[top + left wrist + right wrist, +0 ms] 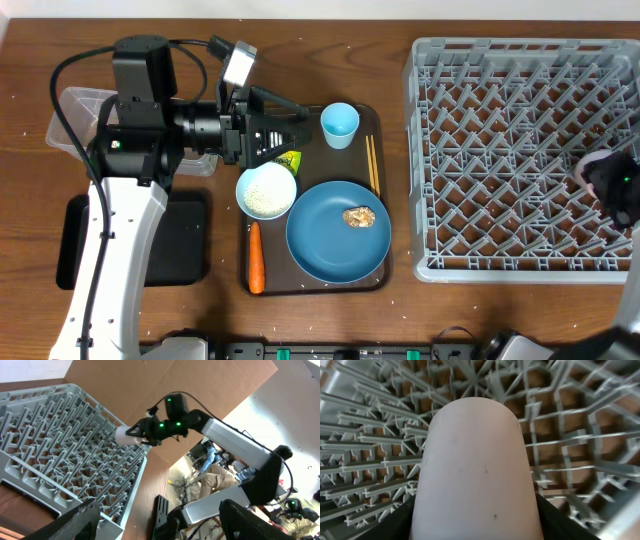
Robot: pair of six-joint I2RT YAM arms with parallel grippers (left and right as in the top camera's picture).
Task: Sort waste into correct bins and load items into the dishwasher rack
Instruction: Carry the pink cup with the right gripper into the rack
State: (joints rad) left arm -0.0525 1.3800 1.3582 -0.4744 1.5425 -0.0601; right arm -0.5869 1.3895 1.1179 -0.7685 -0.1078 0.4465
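Observation:
I should pass the light blue cup [340, 125] from my left gripper to my right gripper, because the cup stands by my left gripper and the rack [500, 165] lies under my right gripper.
My right gripper [608, 182] is shut on the pale pink cup [590, 165] over the right side of the grey dishwasher rack [520, 60]. The cup [477, 470] fills the right wrist view and also shows in the left wrist view [125, 435]. My left gripper [285, 132] is open and empty above the brown tray's top left, next to the green-yellow packet [291, 160]. Its fingers [160, 525] are wide apart. On the tray are a light blue bowl of rice [266, 190], a blue plate [325, 250] bearing a golden morsel [359, 216], a light blue cup [340, 125], chopsticks [372, 165] and a carrot [256, 258]. The tissue is hidden.
The clear tub [80, 110] stands at the far left, partly under my left arm. The black tray [175, 245] lies in front of it. The brown serving tray [380, 280] sits between these bins and the rack. The rack's pegs [580, 440] show under the cup.

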